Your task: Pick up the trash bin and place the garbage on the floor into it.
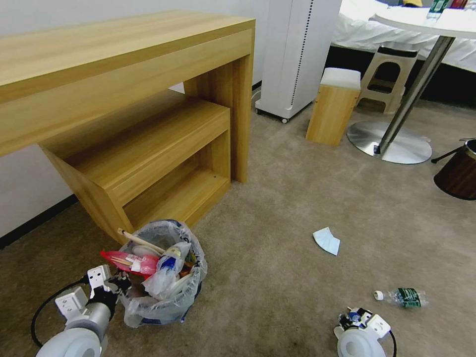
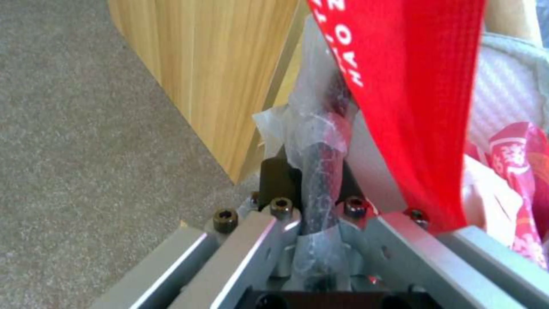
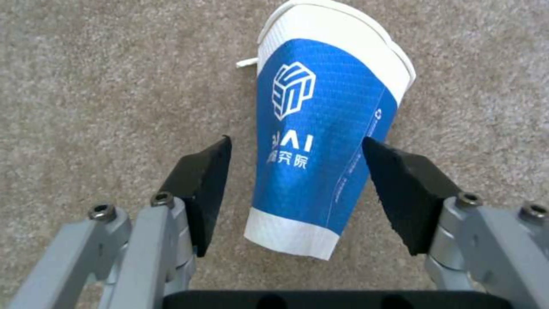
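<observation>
The flattened paper cup will bend up into a raised fold between the fingers when I squeeze and lift it, because the cup's rim is kinked.
The trash bin (image 1: 166, 290), lined with a crinkled clear bag, sits low beside the wooden desk and holds a red wrapper (image 1: 126, 262), a wooden stick (image 1: 141, 241) and other litter. My left gripper (image 1: 118, 286) is shut on its near rim; the left wrist view shows the bag-covered rim (image 2: 318, 171) pinched between the fingers, under the red wrapper (image 2: 411, 86). My right gripper (image 1: 354, 316) hangs low over the carpet, open, its pads either side of a blue-and-white paper cup (image 3: 320, 107) lying flat. A pale blue paper (image 1: 327, 241) and a clear bottle (image 1: 404, 297) lie on the floor.
The wooden desk (image 1: 148, 129) with its lower shelf stands right behind the trash bin. A white appliance (image 1: 295, 54), a small wooden stool (image 1: 333, 106) and a round table's metal base (image 1: 389, 143) stand farther back. A brown wood-grain bin (image 1: 458, 171) is at the right edge.
</observation>
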You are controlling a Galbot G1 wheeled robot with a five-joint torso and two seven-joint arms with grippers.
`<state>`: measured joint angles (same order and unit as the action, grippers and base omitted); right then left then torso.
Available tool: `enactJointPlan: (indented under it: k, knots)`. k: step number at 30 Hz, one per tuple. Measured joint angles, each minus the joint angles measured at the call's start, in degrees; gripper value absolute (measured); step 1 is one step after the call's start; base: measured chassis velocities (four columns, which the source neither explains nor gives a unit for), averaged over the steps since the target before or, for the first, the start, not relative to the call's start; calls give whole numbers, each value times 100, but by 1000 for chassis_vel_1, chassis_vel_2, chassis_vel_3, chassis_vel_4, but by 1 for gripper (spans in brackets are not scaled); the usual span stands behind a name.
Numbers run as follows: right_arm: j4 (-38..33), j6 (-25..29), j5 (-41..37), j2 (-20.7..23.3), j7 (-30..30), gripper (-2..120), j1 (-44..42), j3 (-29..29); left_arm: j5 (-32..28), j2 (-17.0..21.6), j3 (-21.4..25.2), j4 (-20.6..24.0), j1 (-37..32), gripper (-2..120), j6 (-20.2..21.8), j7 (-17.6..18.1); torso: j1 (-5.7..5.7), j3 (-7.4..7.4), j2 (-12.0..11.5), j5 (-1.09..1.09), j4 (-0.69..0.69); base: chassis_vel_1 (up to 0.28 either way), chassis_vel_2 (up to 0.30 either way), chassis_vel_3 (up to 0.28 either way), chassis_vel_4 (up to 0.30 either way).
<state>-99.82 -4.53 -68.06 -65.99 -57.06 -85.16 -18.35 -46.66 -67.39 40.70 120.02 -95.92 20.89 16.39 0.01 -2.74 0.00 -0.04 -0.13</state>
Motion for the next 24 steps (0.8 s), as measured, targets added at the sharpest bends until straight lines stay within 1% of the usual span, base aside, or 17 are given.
enactJointPlan:
  k: [2, 4, 8, 24]
  knots:
    - [10, 0, 3, -4, -8, 58, 4, 4, -1, 1, 3, 11, -7, 0, -1, 0, 0, 0, 0, 0, 0, 0, 0, 0, 0]
    - [57, 4, 39, -19, -18, 56, 27, 24, -8, 14, 31, 73, -47, 0, -2, 1, 0, 0, 0, 0, 0, 0, 0, 0, 0]
    - [119, 27, 84, -23, -21, 57, 49, 35, -17, 18, 53, 120, -77, 0, -2, 2, 0, 0, -1, 0, 0, 0, 0, 0, 0]
    - [195, 90, 215, -22, 7, 57, 49, 63, -15, 2, 46, 91, -56, 0, -5, 4, 0, 0, 0, -1, 0, 0, 0, 0, 0]
